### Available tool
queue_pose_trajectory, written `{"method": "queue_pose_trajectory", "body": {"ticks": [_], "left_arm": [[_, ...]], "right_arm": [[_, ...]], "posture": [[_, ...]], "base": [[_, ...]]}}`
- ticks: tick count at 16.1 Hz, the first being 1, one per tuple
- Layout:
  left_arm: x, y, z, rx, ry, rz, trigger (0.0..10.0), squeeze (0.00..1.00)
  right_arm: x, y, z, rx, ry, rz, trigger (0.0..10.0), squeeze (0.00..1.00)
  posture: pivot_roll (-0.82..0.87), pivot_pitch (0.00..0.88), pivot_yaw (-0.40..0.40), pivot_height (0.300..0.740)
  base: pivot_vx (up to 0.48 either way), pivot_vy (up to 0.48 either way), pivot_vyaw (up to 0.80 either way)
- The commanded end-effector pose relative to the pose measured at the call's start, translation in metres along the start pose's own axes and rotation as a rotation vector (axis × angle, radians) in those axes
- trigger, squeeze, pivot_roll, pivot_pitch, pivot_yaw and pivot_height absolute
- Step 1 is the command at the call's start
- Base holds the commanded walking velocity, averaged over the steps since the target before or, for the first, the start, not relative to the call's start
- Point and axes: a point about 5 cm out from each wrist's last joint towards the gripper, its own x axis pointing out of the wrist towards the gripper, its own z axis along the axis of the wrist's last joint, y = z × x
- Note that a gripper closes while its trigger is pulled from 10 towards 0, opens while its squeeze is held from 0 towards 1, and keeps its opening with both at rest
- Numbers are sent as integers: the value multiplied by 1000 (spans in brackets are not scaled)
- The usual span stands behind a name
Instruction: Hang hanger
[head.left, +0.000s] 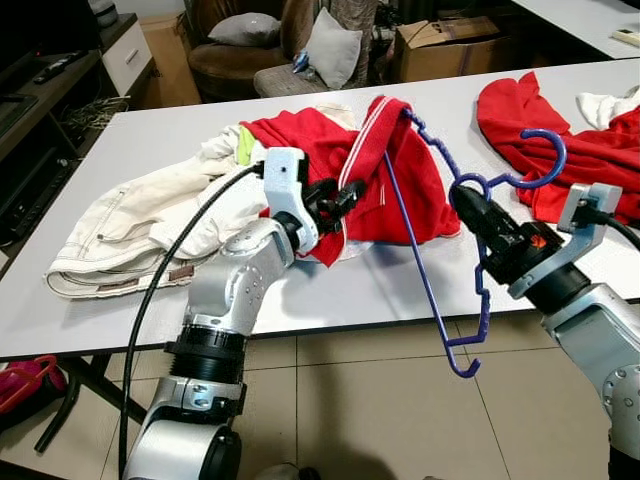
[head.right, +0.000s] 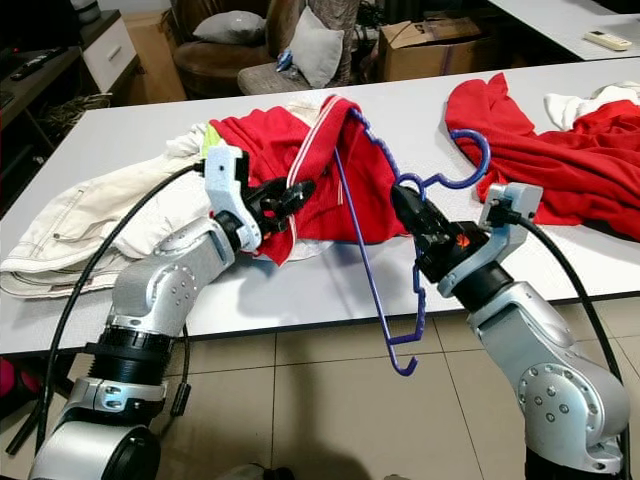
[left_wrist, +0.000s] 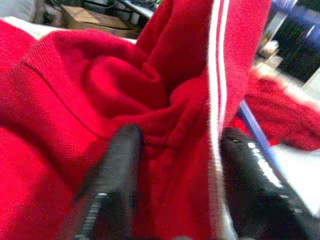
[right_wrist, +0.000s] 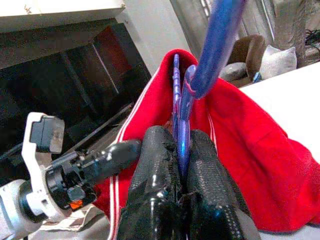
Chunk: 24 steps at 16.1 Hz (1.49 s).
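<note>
I can see the red garment hanging loosely over the hanger's tip (head.left: 384, 104), so its striped edge (head.left: 358, 158) will pull out straight and tight when I tug it.
A blue plastic hanger (head.left: 437, 255) is held upright over the table's front edge, its hook (head.left: 537, 160) to the right. My right gripper (head.left: 470, 205) is shut on the hanger (right_wrist: 182, 135) just below the hook. One hanger arm reaches up into a red garment with white stripes (head.left: 385, 170) that drapes over its tip. My left gripper (head.left: 345, 197) is at the garment's lower left, its fingers (left_wrist: 117, 170) spread with red cloth (left_wrist: 165, 125) between them.
A cream garment (head.left: 130, 225) lies on the white table (head.left: 330, 290) to the left. Another red garment (head.left: 570, 140) lies at the right. Beyond the table stand an armchair with cushions (head.left: 280, 45) and a cardboard box (head.left: 445, 45).
</note>
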Motion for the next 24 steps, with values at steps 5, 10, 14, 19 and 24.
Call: {"method": "queue_pose_trajectory", "body": {"ticks": [5,10,14,19,24], "left_arm": [[-2,-11,17,-332,-101,-157,0,0],[-2,-15,20,-321,-57,-191,0,0],[-2,-13,12,-137,-1,-164,0,0],[-6,-11,-8,63,156,-139,275,0],[-6,-9,12,-86,17,-160,0,0]], "right_arm": [[-1,6,1,9,-18,18,10000,0],[-5,7,-4,15,-13,14,10000,0],[-6,8,-4,16,-18,16,10000,0],[-5,8,-4,15,-14,20,10000,0],[-9,7,-10,-7,28,17,10000,0]], "posture": [[-196,0,148,740],[-198,0,162,740],[-200,0,166,740],[-198,0,164,740],[-202,0,163,740]], "base": [[0,0,0],[0,0,0],[0,0,0],[0,0,0],[0,0,0]]}}
